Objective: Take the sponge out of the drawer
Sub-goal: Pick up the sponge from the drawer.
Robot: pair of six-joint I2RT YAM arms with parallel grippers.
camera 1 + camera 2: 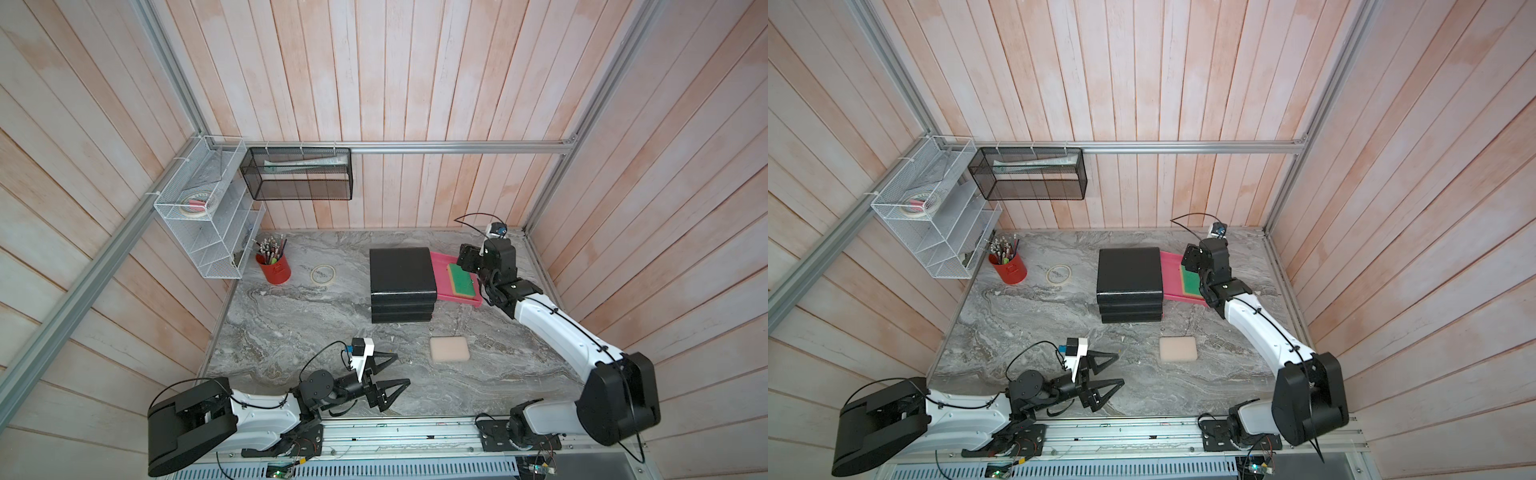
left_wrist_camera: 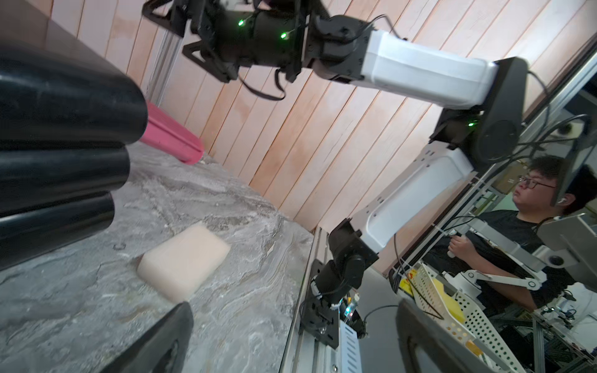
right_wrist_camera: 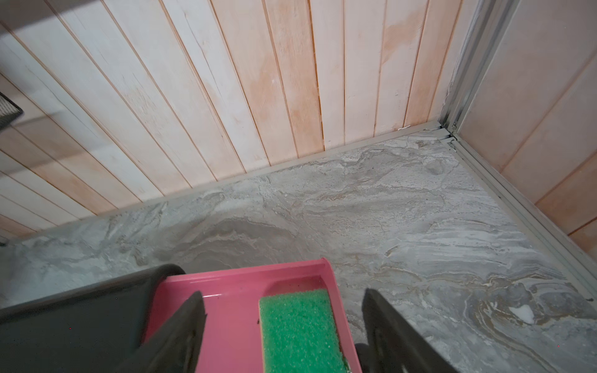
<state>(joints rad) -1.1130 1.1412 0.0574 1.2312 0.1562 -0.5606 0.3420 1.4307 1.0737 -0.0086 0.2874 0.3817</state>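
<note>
The sponge's near end is free because my right gripper is over the sponge's far end [image 1: 456, 269], so next my left gripper comes over and takes that near end [image 1: 464, 293] once it is lifted.
A green sponge [image 1: 461, 280] [image 1: 1192, 281] [image 3: 300, 329] with a yellow underside lies in the pink drawer [image 1: 440, 266] [image 1: 1170, 270] [image 3: 232, 310]. The drawer is pulled out to the right of the black drawer cabinet [image 1: 401, 278] [image 1: 1128, 274]. My right gripper [image 1: 463, 259] [image 3: 282, 295] hangs open well above the drawer and the sponge. One of its fingers is over the drawer floor and the other is outside the drawer's wall, and neither touches the sponge. My left gripper [image 1: 402, 368] [image 1: 1120, 368] [image 2: 294, 305] stands wide open and empty near the table's front edge.
A beige foam pad [image 1: 449, 350] [image 2: 184, 261] lies on the marble table in front of the cabinet. At the back left stand a red pen cup [image 1: 274, 268], a tape ring [image 1: 323, 274], a white wire shelf [image 1: 208, 216] and a black mesh basket [image 1: 299, 174].
</note>
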